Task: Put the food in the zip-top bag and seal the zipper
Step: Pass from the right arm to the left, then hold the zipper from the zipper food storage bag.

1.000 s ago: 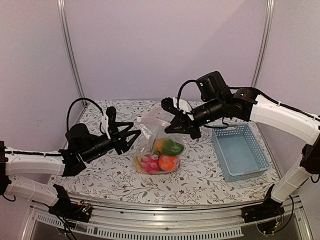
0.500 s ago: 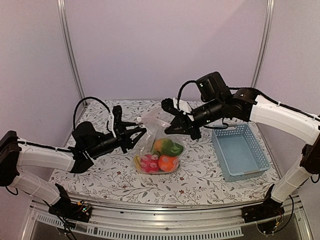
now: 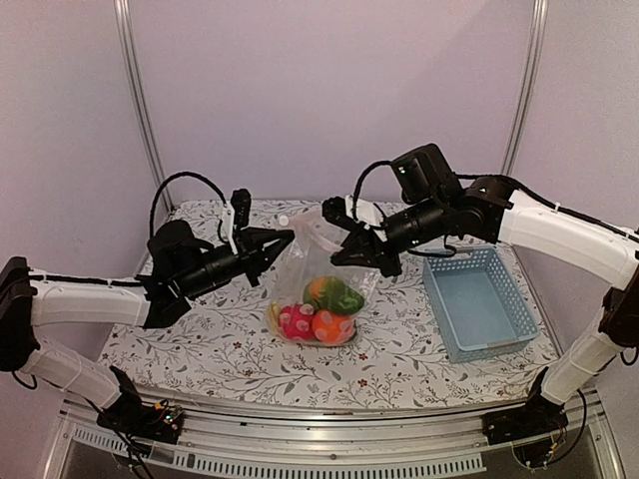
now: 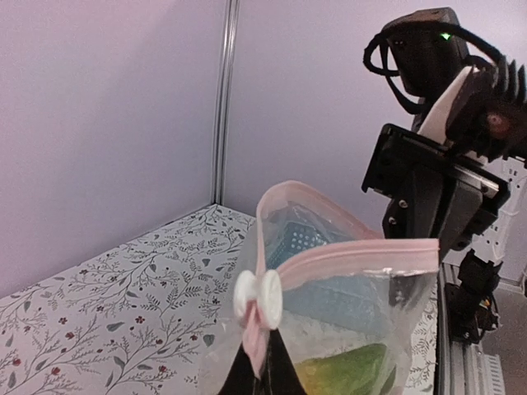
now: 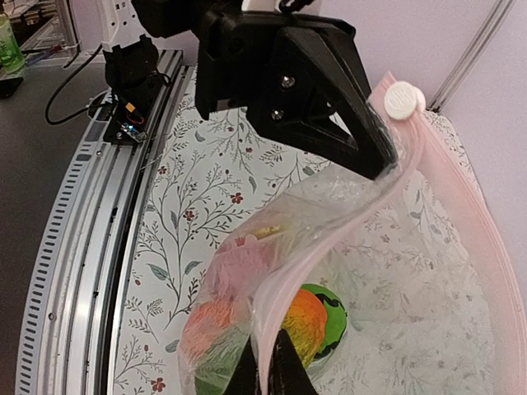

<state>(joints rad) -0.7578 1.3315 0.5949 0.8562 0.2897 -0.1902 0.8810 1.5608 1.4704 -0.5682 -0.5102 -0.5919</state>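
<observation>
The robot's right gripper holds one side of the bag's opening, away from the white slider, so it should open and grab the slider while the left gripper keeps the bag's corner steady.
The clear zip-top bag hangs over the table between both grippers, its bottom resting on the cloth. Inside lies the food: a green-orange mango, a red piece, an orange and yellow bananas. My left gripper is shut on the pink zipper at the bag's left corner, just under the white slider. My right gripper is shut on the zipper at the other end. The mouth gapes open between them. The mango shows through the plastic.
A light blue lattice basket stands on the flowered table at the right, below my right arm. Walls and metal posts close the back. The table's front rail runs along the near edge.
My left gripper came in from the left, rose to the bag's left mouth corner and shut on the zipper strip. The bag's mouth now hangs higher and stretched. The right gripper stayed put.
</observation>
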